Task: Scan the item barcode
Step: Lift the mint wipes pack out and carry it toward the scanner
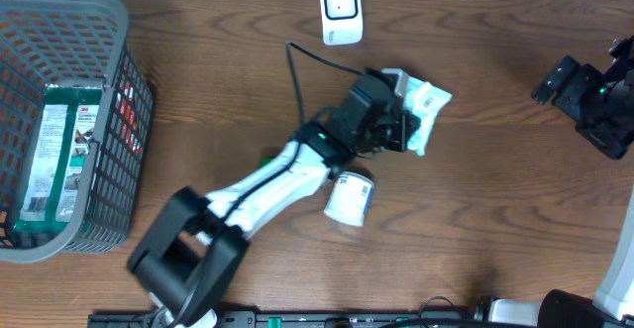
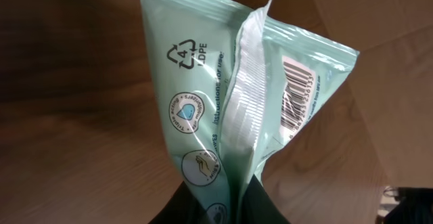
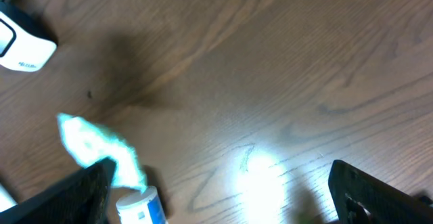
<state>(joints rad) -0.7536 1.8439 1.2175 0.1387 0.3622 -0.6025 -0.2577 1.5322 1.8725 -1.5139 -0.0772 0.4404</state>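
Note:
I should lay the packet down [image 1: 426, 110] with the barcode up and press it flat, because the packet is bunched up in my left gripper and its barcode panel [image 2: 298, 97] is slanted.
A mint-green wipes packet [image 1: 424, 102] hangs above the table, and my left gripper [image 1: 401, 130] is shut on its lower end. In the left wrist view the packet [image 2: 203, 95] stands up from between my dark fingers [image 2: 270, 207], its back seam towards the camera and a barcode [image 2: 298, 92] on its right panel. The white scanner [image 1: 340, 9] stands at the table's far edge, up and left of the packet. My right gripper [image 1: 594, 95] hovers at the far right, open and holding nothing, well away from the packet. From there the packet [image 3: 95, 146] shows as a blurred pale shape.
A white bottle with a blue label [image 1: 350, 199] lies on the table just below my left arm. A grey plastic basket [image 1: 104, 120] with a green box [image 1: 59, 150] inside stands at the left edge. A black cable [image 1: 297, 70] loops from my left arm above the table.

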